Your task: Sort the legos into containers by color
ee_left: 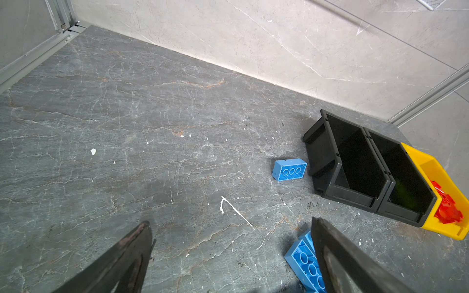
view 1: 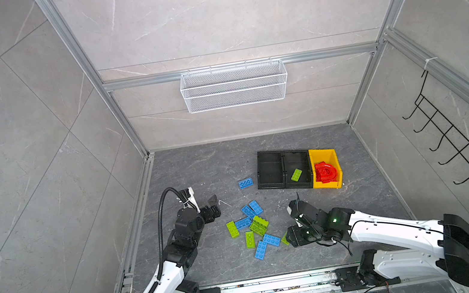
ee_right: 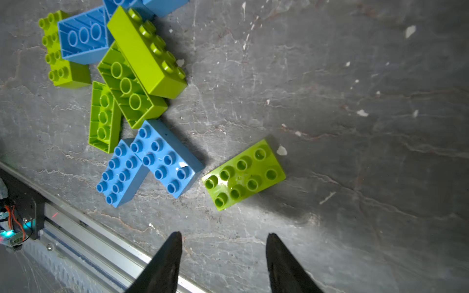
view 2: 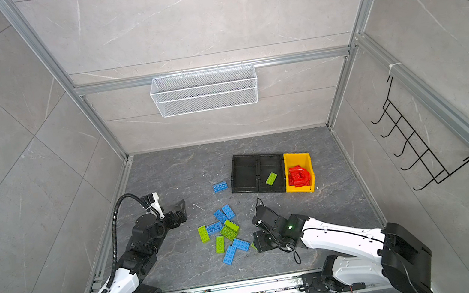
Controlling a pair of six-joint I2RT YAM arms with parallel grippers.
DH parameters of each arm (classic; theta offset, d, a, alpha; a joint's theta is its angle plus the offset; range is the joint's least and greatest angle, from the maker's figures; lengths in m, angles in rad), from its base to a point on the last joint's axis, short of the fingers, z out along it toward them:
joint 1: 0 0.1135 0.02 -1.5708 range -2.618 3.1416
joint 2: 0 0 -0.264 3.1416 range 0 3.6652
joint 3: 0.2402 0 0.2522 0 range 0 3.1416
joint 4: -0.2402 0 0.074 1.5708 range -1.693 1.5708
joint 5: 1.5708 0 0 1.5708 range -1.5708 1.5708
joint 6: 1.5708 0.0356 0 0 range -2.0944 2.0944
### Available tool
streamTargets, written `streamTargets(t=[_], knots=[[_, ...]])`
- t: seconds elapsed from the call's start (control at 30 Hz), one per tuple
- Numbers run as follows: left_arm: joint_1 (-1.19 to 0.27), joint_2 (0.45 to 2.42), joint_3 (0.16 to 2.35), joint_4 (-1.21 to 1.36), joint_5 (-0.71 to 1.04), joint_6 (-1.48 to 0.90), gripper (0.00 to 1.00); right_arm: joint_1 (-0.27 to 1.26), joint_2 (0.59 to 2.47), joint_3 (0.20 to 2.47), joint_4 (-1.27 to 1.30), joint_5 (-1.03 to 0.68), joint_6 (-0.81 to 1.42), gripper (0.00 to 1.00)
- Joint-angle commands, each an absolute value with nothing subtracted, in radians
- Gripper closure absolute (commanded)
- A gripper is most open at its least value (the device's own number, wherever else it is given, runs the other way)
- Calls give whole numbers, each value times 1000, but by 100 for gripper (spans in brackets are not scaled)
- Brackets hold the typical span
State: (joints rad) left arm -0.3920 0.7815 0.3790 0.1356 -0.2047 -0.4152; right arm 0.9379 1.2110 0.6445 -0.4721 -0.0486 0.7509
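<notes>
The lone green brick (ee_right: 244, 174) is lying lengthwise across the opening of my right gripper. I should turn the gripper and close it on the brick's long sides (ee_right: 252, 194) before I lift the brick.
Several blue and green legos lie in a loose pile (view 1: 254, 226) mid-floor. One blue brick (view 1: 245, 183) lies apart, near the black bins. The left black bin (view 1: 269, 168) holds nothing. The right black bin (view 1: 299, 156) holds one green brick (view 1: 296, 175). The yellow bin (view 1: 322, 151) holds red pieces (view 1: 326, 171). My left gripper (view 1: 216, 206) hovers open and empty left of the pile, a blue brick (ee_left: 302, 263) beside one finger. My right gripper (ee_right: 225, 236) is open and low over the floor. A lone green brick (ee_right: 243, 175) lies just beyond its tips, not between them.
A white wire basket (view 1: 233, 86) hangs on the back wall and a black hook rack (view 1: 452, 136) on the right wall. An aluminium rail (view 1: 279, 284) runs along the front edge, close behind my right gripper. Walls close in the floor on three sides.
</notes>
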Motion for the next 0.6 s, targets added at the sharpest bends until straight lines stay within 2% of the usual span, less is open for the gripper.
streamTargets(t=[0.0, 0.37, 0.57], knots=[[-387, 770, 381, 163, -212, -390, 0, 948, 1253, 624, -400, -38, 803, 45], [-387, 799, 388, 166, -209, -392, 0, 917, 1389, 639, -394, -25, 790, 45], [-387, 802, 382, 172, -220, -384, 0, 853, 1417, 680, -495, -1, 705, 49]])
